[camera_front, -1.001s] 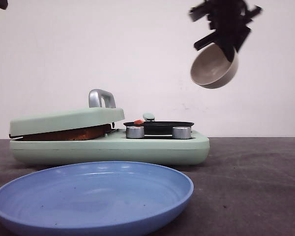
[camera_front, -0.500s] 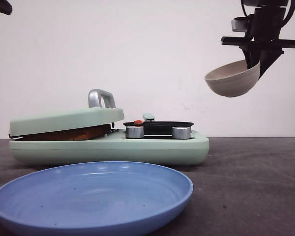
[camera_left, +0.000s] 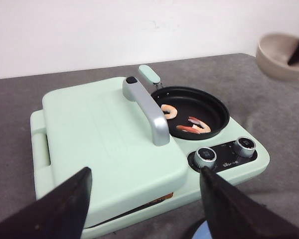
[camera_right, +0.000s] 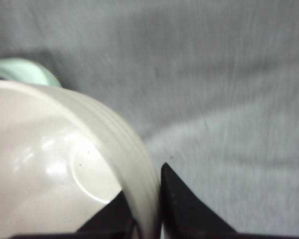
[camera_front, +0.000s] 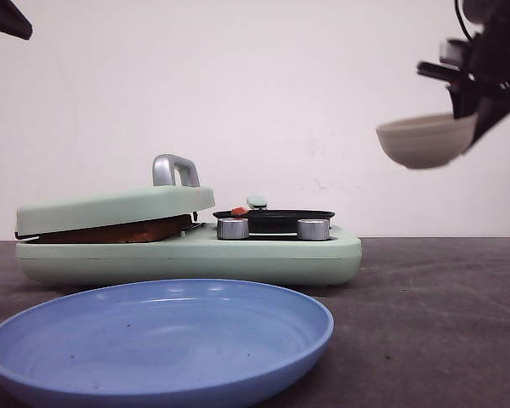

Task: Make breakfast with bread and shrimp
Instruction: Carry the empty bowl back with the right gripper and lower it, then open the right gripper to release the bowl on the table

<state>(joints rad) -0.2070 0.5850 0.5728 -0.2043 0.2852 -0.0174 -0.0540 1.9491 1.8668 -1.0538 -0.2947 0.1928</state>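
The robot's right gripper goes on lowering the beige bowl (camera_front: 421,143), which is empty, until the bowl's base sits on the table (camera_front: 457,276) next to the maker, since it is clear there.
The bread (camera_front: 119,231) lies under the closed lid of the mint-green breakfast maker (camera_front: 263,255); only its brown crust edge shows, and a thin sliver of it shows in the left wrist view (camera_left: 162,198). Orange shrimp pieces (camera_left: 169,110) lie in the maker's small black pan (camera_left: 209,102); one peeks over the pan's rim in the front view (camera_front: 239,211). My right gripper (camera_front: 476,106) is shut on the rim of an empty beige bowl (camera_front: 425,140), held upright high at the right, with the rim between its fingers (camera_right: 149,209). My left gripper (camera_left: 144,209) is open and empty above the maker's front.
A large blue plate (camera_front: 161,340) sits on the dark table in front of the maker. Two silver knobs (camera_left: 206,157) are on the maker's front right. The lid has a silver handle (camera_left: 149,112). A white wall stands behind.
My right gripper has carried the bowl to the right, away from above the pan, and turned it from tilted to upright. The left arm has barely moved.
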